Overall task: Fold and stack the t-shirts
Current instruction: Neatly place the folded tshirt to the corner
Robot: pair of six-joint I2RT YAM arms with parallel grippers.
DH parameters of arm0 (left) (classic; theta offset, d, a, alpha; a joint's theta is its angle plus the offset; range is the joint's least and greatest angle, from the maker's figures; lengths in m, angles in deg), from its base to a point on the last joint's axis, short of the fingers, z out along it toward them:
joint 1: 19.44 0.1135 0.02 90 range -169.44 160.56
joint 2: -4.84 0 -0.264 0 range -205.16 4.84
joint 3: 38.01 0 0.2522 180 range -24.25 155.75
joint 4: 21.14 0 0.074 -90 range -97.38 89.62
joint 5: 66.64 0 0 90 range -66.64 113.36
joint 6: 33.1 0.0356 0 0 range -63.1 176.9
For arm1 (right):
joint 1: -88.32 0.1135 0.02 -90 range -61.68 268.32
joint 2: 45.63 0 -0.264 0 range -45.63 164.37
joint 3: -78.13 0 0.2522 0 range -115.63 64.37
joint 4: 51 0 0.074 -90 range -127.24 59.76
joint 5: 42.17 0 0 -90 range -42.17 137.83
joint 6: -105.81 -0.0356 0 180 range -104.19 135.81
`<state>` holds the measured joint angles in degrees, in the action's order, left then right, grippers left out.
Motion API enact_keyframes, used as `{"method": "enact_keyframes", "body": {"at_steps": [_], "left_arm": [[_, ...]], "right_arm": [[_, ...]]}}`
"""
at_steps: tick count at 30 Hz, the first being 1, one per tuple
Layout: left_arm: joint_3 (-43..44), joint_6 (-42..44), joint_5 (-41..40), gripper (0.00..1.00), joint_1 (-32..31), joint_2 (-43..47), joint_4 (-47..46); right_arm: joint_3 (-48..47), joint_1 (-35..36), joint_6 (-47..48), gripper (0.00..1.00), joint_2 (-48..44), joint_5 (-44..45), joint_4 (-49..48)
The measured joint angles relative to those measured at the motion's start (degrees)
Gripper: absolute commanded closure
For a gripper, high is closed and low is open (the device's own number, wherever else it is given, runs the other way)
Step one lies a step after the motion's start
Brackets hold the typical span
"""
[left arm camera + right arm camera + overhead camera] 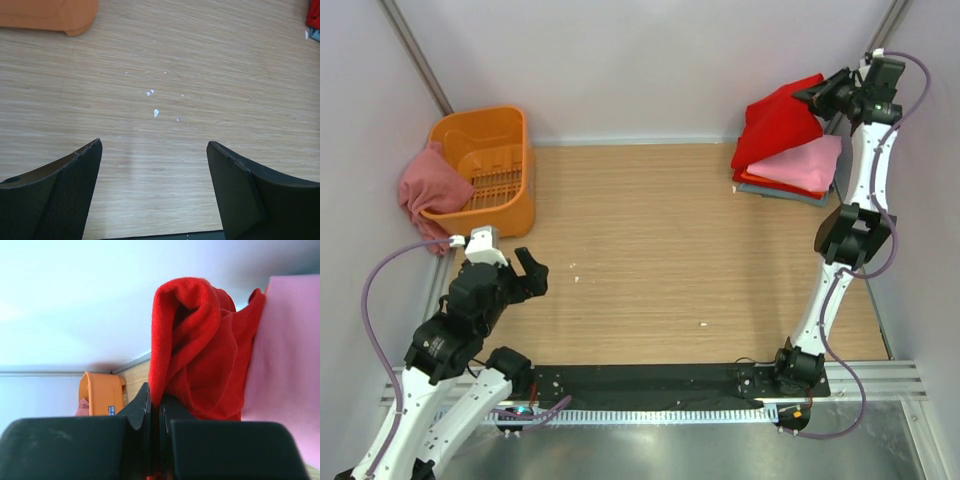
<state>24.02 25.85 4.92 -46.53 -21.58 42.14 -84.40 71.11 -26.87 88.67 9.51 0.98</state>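
Note:
The bright red t-shirt's lower end is over the stack's edge, so my right gripper should keep spreading the rest across the light pink t-shirt and let go there.
My right gripper is shut on the bright red t-shirt and holds its edge up at the far right; the shirt also shows in the right wrist view, pinched at my right gripper. Below it lies a folded light pink t-shirt on an orange-red one and a grey-blue one. A dusty rose t-shirt hangs over the left wall of the orange basket. My left gripper is open and empty above bare wood, as the left wrist view shows.
The wooden table has small white specks. White walls close the back and sides. A black strip and metal rail run along the near edge.

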Motion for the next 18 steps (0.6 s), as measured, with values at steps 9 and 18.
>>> {"method": "enact_keyframes", "body": {"at_steps": [9, 18], "left_arm": [[0.00, 0.00, 0.00, 0.14, 0.00, -0.81, 0.00], [0.00, 0.00, 0.00, 0.15, 0.00, -0.85, 0.00]], "right_arm": [[1.22, -3.02, -0.37, 0.99, -2.01, -1.88, -0.50], [8.90, -4.09, 2.95, 0.99, -6.64, -0.96, 0.76]]}}
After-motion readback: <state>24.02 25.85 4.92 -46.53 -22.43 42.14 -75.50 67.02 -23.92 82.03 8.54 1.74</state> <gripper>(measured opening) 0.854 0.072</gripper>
